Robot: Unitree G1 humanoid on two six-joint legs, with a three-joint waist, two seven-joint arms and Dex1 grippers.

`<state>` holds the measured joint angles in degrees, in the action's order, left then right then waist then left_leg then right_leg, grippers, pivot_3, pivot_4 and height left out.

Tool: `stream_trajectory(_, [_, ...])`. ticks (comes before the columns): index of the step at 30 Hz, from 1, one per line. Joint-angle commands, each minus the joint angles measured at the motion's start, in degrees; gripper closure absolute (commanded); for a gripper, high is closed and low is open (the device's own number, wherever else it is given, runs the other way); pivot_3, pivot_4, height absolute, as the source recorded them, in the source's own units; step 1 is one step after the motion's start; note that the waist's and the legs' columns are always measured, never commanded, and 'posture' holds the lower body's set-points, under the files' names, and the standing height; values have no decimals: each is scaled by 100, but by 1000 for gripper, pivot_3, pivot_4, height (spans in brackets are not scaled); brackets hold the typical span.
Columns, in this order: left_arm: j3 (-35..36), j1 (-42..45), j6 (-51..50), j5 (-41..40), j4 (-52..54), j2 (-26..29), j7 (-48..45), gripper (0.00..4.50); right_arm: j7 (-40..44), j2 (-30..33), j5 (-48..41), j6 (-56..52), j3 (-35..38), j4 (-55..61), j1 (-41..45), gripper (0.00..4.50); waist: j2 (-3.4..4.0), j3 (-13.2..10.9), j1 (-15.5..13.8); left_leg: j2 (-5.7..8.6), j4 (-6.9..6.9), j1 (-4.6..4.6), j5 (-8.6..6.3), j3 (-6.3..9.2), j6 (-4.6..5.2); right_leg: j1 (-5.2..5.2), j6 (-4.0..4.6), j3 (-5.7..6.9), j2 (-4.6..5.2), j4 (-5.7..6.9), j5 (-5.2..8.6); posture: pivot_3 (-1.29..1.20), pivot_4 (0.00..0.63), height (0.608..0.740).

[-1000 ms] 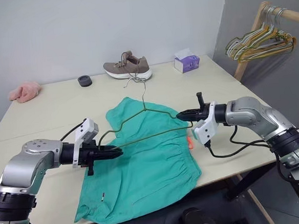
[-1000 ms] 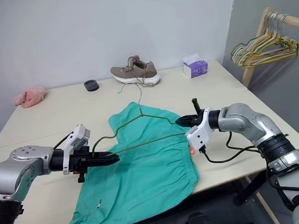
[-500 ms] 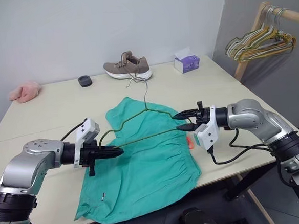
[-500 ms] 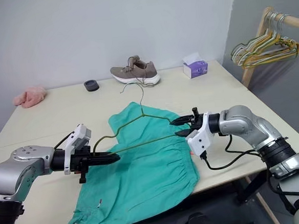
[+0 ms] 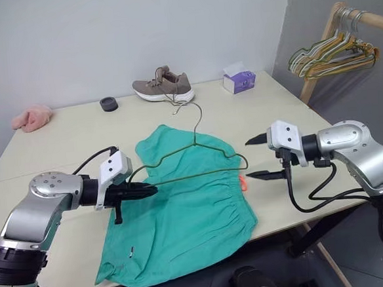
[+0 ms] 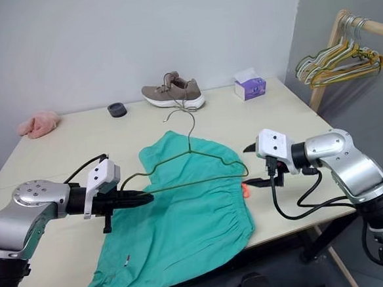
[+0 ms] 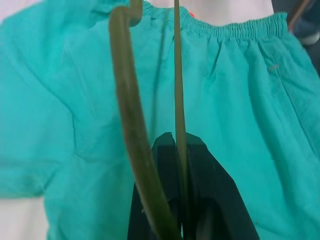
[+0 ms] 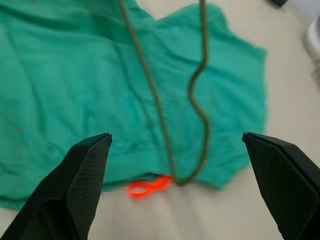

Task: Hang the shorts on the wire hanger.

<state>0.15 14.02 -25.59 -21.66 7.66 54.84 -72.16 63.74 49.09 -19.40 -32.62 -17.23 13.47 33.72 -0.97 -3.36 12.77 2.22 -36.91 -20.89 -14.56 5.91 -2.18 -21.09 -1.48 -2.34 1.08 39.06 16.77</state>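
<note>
Next, I take the hanger's free corner (image 5: 247, 161) with my right gripper and pull it clear, because the shorts' waistband (image 5: 246, 205) faces my right gripper while my left gripper holds the hanger.
The teal shorts (image 5: 183, 216) lie spread flat on the table's near half, with an orange tag (image 8: 149, 186) at the waistband's right end. The wire hanger (image 7: 126, 95) hangs just over them, hook pointing away toward the shoe. My left gripper (image 5: 149, 191) is shut on the hanger's left corner. My right gripper (image 5: 248, 158) stands open a little to the right of the hanger's right corner, not touching it. That corner sits low by the orange tag; I cannot tell whether it rests on the fabric.
On the far side of the table are a brown shoe (image 5: 163, 86), a purple tissue box (image 5: 239, 81), a black ring (image 5: 108, 104) and a pink cloth (image 5: 32, 117). A wooden rack with several hangers (image 5: 333, 51) stands beyond the table's right edge.
My right gripper opened, let go of the hanger's right corner, rolled and drew back to the right. The hanger's hook swung slightly right. The left gripper kept its grip and place.
</note>
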Motion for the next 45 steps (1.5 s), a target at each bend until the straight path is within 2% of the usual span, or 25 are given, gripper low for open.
stream_trajectory(1, [32, 111, 208, 82, 205, 93, -29, 4500, -2, -110, -102, -818, -125, 288, 251, 37, 0, 0, -18, 2, -1, 0, 0, -1, 0, 0, 0, -1, 1, 0, 0, -242, 0, 740])
stream_trajectory(5, [-3, 81, 299, 150, 387, 140, -68, 4500, -312, -574, 415, -1062, -535, -263, 623, 37, 0, 0, -6, 3, -2, -2, 0, -8, 0, -1, -3, -6, 2, -4, -1, -231, 0, 740])
stream_trajectory(11, [-1, -19, 370, 273, 457, 187, -81, 4500, -200, -744, 709, -990, -724, -618, 861, 37, 1, -1, -44, 3, 2, -10, -1, -2, 0, -8, -4, -1, 4, -5, -1, -215, 0, 740])
stream_trajectory(18, [79, -194, 500, 409, 435, 254, 2, 4500, 920, 239, 3, -1110, -132, -90, 663, 37, 4, -5, -156, 7, 3, -14, -3, -3, 1, -11, -5, 1, 9, -9, -1, -200, 0, 740])
stream_trajectory(21, [109, -225, 522, 402, 432, 239, 24, 4500, 892, 319, -97, -1263, 39, -84, 602, 37, 4, -5, -159, 4, 4, -11, -3, 2, 1, -7, -5, 8, 7, -9, 0, -205, 0, 740])
stream_trajectory(25, [114, -147, 478, 287, 449, 145, 51, 4500, 615, 89, 149, -1293, -169, -260, 596, 37, 5, -5, -140, 2, 0, -3, -2, -11, 2, -5, -5, 0, 6, -4, -2, -211, 0, 740])
stream_trajectory(31, [108, -5, 356, 166, 459, 35, 42, 4500, 228, -614, 709, -1098, -677, -894, 832, 37, 5, -5, -146, 2, -1, -5, -2, -11, 2, -7, -7, 0, 6, -3, -4, -219, 0, 740])
stream_trajectory(37, [122, 59, 273, 64, 470, 20, 29, 4500, 347, -881, 869, -1036, -908, -1117, 921, 37, 5, -5, -150, 5, 2, -12, -3, -5, 1, -10, -7, 0, 7, -6, -4, -213, 0, 740])
stream_trajectory(40, [118, 72, 248, 35, 485, 30, 22, 4500, 392, -977, 907, -1074, -941, -1196, 951, 619, 5, -5, -150, 5, 3, -11, -3, -2, 1, -10, -7, 3, 7, -6, -4, -212, 0, 740])
stream_trajectory(45, [113, 86, 202, -15, 510, 17, 11, 4500, 464, -1090, 972, -1138, -1018, -1241, 977, 2383, 5, -5, -149, 5, 1, -11, -2, -3, 1, -9, -7, 2, 7, -6, -4, -213, 0, 740])
